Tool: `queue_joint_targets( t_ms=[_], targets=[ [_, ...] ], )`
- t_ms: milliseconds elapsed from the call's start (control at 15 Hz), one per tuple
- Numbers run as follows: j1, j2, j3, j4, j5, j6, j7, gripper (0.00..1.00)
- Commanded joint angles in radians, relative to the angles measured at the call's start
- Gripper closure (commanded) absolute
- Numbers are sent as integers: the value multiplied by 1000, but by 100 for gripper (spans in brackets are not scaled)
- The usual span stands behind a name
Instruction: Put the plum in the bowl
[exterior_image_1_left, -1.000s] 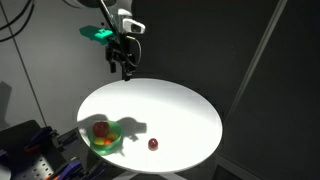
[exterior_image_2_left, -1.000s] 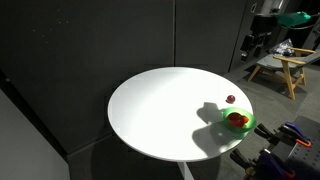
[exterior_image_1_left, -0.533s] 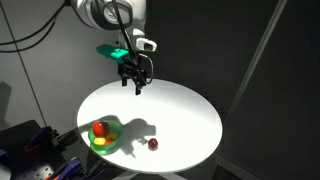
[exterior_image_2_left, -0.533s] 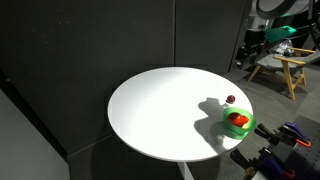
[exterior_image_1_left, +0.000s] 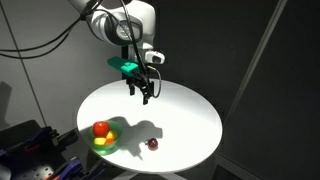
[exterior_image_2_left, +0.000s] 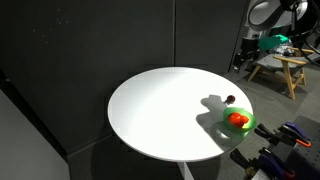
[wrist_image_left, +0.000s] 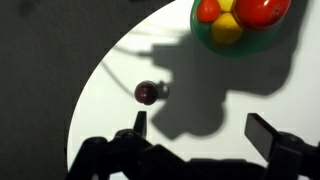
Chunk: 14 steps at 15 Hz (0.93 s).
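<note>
Next, I center my gripper over the plum (exterior_image_1_left: 152, 144) before I go down to grasp it, because the plum (wrist_image_left: 147, 93) is off toward one finger of my open gripper.
The plum (exterior_image_1_left: 153, 143) is a small dark reddish-purple fruit lying on the round white table (exterior_image_1_left: 180, 110) near its front edge; it also shows in the other exterior view (exterior_image_2_left: 230, 99) and in the wrist view (wrist_image_left: 147, 93). The green bowl (exterior_image_1_left: 108, 141) sits at the table's edge beside it, holding a red-orange fruit (exterior_image_1_left: 101, 129) and yellow pieces; it shows too in the exterior view (exterior_image_2_left: 243, 125) and the wrist view (wrist_image_left: 203, 33). My gripper (exterior_image_1_left: 146, 94) is open and empty, high above the table, with the plum just beyond its left finger in the wrist view (wrist_image_left: 200, 128).
A dark curtain surrounds the table. A wooden armchair (exterior_image_2_left: 280, 68) stands behind it. Dark equipment (exterior_image_1_left: 25, 150) sits by the table's edge near the bowl.
My arm has swung over the table and come lower, toward the plum. The shadow on the table has shifted with it. The plum and bowl have not moved.
</note>
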Motion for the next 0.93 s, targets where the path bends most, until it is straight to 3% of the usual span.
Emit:
queue_joint_targets(
  t_ms=[0,467,867],
  targets=[
    [-4,3,3,4,0,-2,0,0],
    [-4,4,3,10,0,-2,0,0],
    [-16,77,-9,49,10,77,9,0]
  ],
)
